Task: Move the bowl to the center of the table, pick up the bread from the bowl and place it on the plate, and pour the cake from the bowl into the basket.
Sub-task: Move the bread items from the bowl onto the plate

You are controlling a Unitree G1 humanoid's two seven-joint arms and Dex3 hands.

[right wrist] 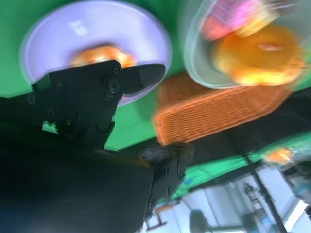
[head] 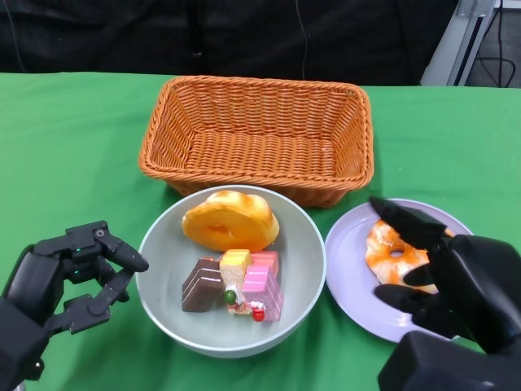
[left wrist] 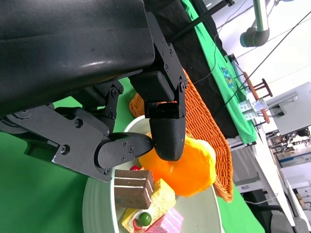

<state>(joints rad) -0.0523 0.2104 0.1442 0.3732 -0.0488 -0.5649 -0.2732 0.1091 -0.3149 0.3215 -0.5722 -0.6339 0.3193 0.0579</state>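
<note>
The bread (head: 230, 221) is leaning on the bowl's far side beyond the cake pieces (head: 236, 283), so it will come free alone when I lift it.
A pale grey-green bowl (head: 305, 261) sits at the table's near middle, holding a golden bread roll (head: 229, 220) and several cake pieces (head: 236, 283). To its right stands a lilac plate (head: 346, 261) carrying an orange glazed pastry (head: 389, 251). Behind them is the wicker basket (head: 259, 137), with nothing in it. My left hand (head: 69, 281) hovers just left of the bowl, fingers apart, holding nothing. My right hand (head: 452, 285) is above the plate's right part with fingers spread and nothing held. The right wrist view is blurred: plate (right wrist: 48, 34), basket (right wrist: 214, 109), roll (right wrist: 257, 53).
Green cloth (head: 65, 155) covers the table. A black backdrop hangs behind the far edge, and a metal stand (head: 460, 41) rises at the back right. The left wrist view shows the roll (left wrist: 187, 167) and a brown cake slice (left wrist: 133, 187) beside my fingers (left wrist: 167, 131).
</note>
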